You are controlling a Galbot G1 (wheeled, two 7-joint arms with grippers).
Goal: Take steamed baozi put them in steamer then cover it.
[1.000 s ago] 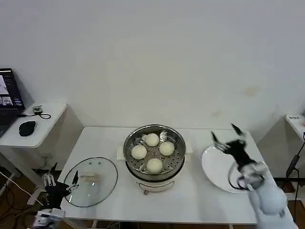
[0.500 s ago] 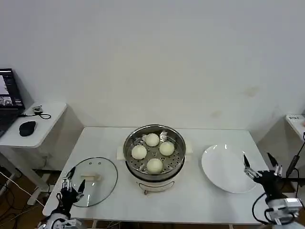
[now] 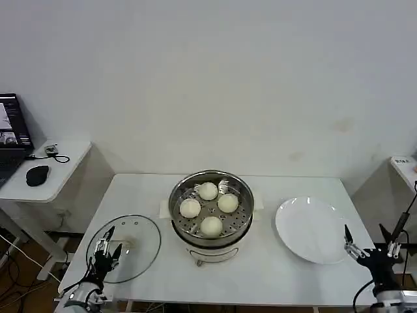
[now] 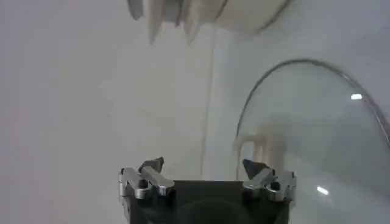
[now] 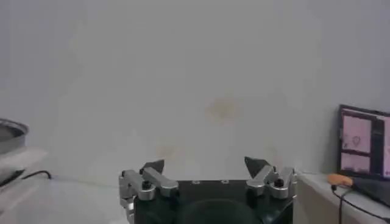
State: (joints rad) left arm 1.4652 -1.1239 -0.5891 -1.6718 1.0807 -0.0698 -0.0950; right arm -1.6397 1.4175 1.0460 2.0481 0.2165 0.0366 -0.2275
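The baozi sit low (image 3: 212,226) within the steamer's raised rim, so the clear glass cover (image 3: 140,246) will come to rest level above them when I bring it down.
Four cream-white baozi (image 3: 210,207) lie on the perforated tray inside the shiny steamer (image 3: 211,219) at the table's middle. The clear glass cover (image 3: 128,247) lies flat on the table to the steamer's left; in the left wrist view the cover (image 4: 317,140) shows with its pale handle (image 4: 262,143). My left gripper (image 3: 104,250) is open over the cover's near left rim; in its wrist view the gripper (image 4: 205,170) holds nothing. My right gripper (image 3: 371,244) is open and held well up at the table's right front corner, beside the plate; in its wrist view the gripper (image 5: 206,170) is empty.
A bare white plate (image 3: 311,229) sits right of the steamer. A side table (image 3: 45,171) at the far left carries a mouse (image 3: 36,174) and a laptop (image 3: 13,137). Another small table edge (image 3: 405,166) shows at the far right.
My right arm has drawn back from over the plate down to the table's right front corner. My left gripper has come down and moved in over the cover's near rim.
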